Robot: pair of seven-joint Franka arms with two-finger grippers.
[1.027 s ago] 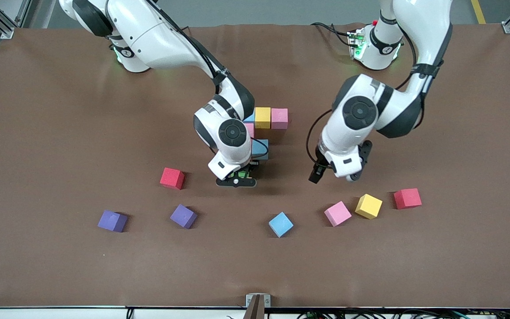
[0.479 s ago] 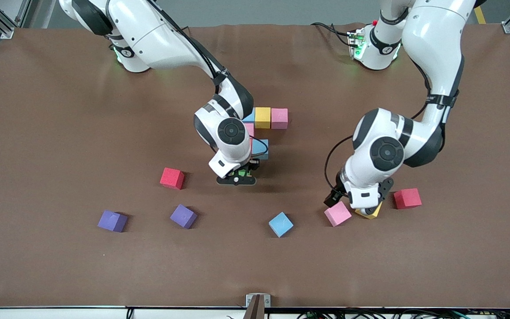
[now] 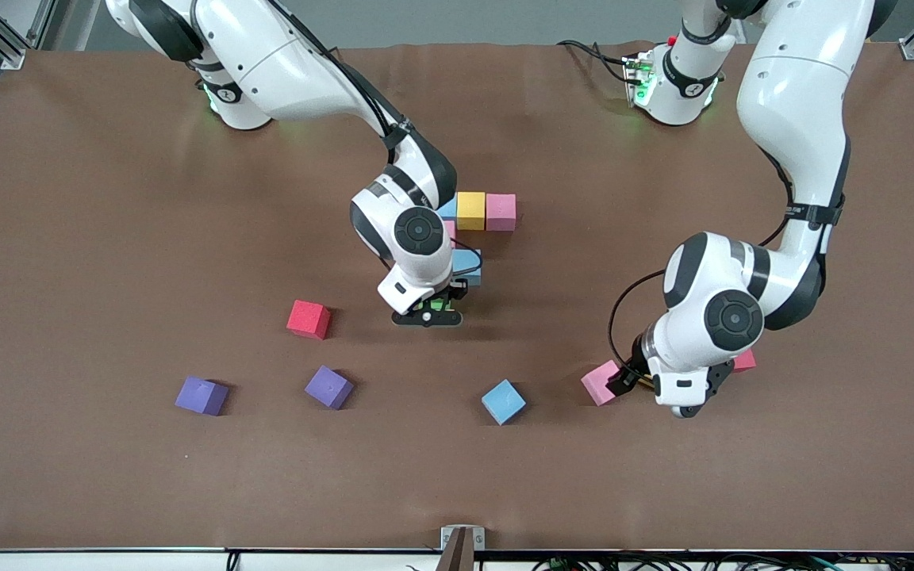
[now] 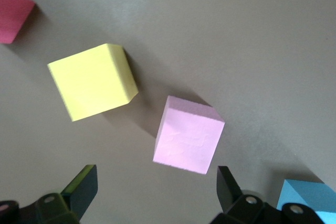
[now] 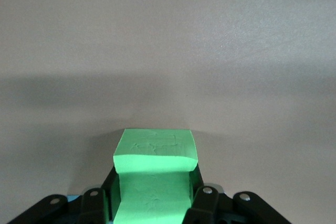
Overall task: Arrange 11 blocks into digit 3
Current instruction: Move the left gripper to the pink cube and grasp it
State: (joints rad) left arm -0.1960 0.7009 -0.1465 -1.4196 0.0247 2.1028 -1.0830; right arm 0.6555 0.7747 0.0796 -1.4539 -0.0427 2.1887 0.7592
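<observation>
The loose pink cube (image 3: 598,382), clear of the yellow cube, is still off-centre towards the right finger of my open left gripper, so I need to line up with it as I keep moving down until the fingers straddle it.
A partly built figure stands mid-table: blue (image 3: 447,209), yellow (image 3: 470,210) and pink (image 3: 501,212) cubes in a row, a pink cube (image 3: 448,231) and a blue cube (image 3: 470,266) nearer the camera. My right gripper (image 3: 426,315) is shut on the green cube (image 5: 154,179), low beside that blue cube. My left gripper (image 3: 654,385) is open and low over a loose yellow cube (image 4: 93,81) and a pink cube (image 4: 188,135), which also shows in the front view (image 3: 601,382). Its own gripper (image 4: 156,187) holds nothing. No orange cube shows.
Loose cubes lie nearer the camera: a red one (image 3: 309,319), two purple ones (image 3: 201,395) (image 3: 328,387), a blue one (image 3: 503,401), and a red one (image 3: 743,361) partly under the left arm. The brown table (image 3: 108,238) is bare toward the right arm's end.
The left arm has swung toward the front camera and come down over the yellow and pink cubes, now covering the yellow one. The right gripper has barely moved with the green cube.
</observation>
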